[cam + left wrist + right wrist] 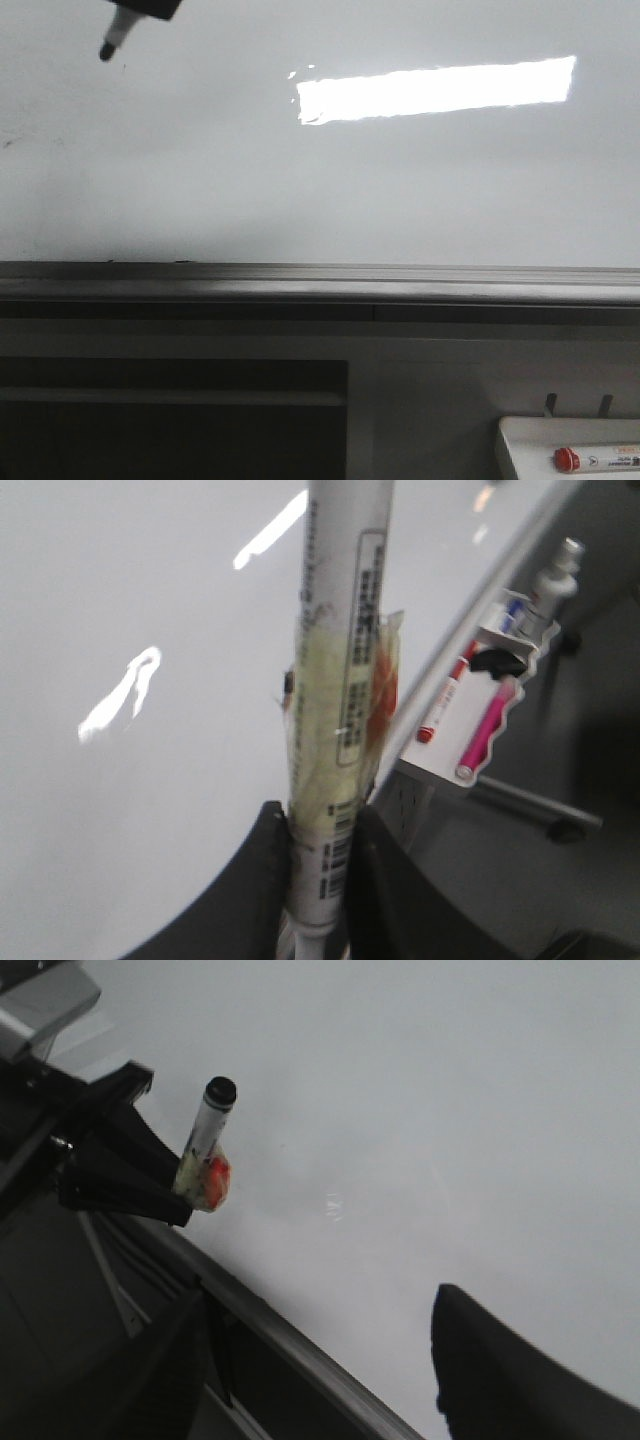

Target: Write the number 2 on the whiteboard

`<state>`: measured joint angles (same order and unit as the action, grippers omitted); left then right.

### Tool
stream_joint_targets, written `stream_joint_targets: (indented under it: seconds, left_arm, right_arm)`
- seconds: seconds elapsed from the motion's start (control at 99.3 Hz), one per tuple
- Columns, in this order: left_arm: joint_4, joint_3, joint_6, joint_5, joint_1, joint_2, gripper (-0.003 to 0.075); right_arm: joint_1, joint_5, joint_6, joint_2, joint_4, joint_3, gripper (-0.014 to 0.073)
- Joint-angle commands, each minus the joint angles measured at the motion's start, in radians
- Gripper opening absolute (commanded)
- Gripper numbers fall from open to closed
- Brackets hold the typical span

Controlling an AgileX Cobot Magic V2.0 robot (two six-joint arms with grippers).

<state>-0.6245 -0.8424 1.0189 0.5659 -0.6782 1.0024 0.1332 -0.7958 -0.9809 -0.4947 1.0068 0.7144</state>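
Observation:
My right gripper should take over the marker with its tip (107, 49) pointing ahead before it writes number 2, because the white marker stands crosswise (207, 1132) in my left gripper's fingers.
The whiteboard (350, 190) is glossy white, reflects a bright rectangular light and fills most of the front view. No lines of the number 2 show in any view. My left gripper (150, 8) is at the top left, shut on a white marker (115, 40) whose dark tip points at the board. I cannot tell whether the tip touches it. In the left wrist view the fingers (320, 830) clamp the taped marker barrel (340, 660). My right gripper (320, 1300) is open and empty over the board's lower edge, and it sees the marker (205, 1140).
A grey metal rail (320, 283) runs along the board's lower edge. A small white tray (520, 440) at the lower right holds a red-capped marker (597, 459). The tray (500, 695) also shows in the left wrist view with several markers. Faint smudges mark the board's left side.

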Motion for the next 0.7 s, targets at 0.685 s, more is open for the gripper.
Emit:
stream_joint_targets:
  seconds: [0.685]
  left_arm:
    - [0.139, -0.051, 0.086, 0.164, -0.052, -0.089, -0.0020]
  right_arm:
    - [0.668, 0.304, -0.188, -0.621, -0.070, 0.311, 0.0370]
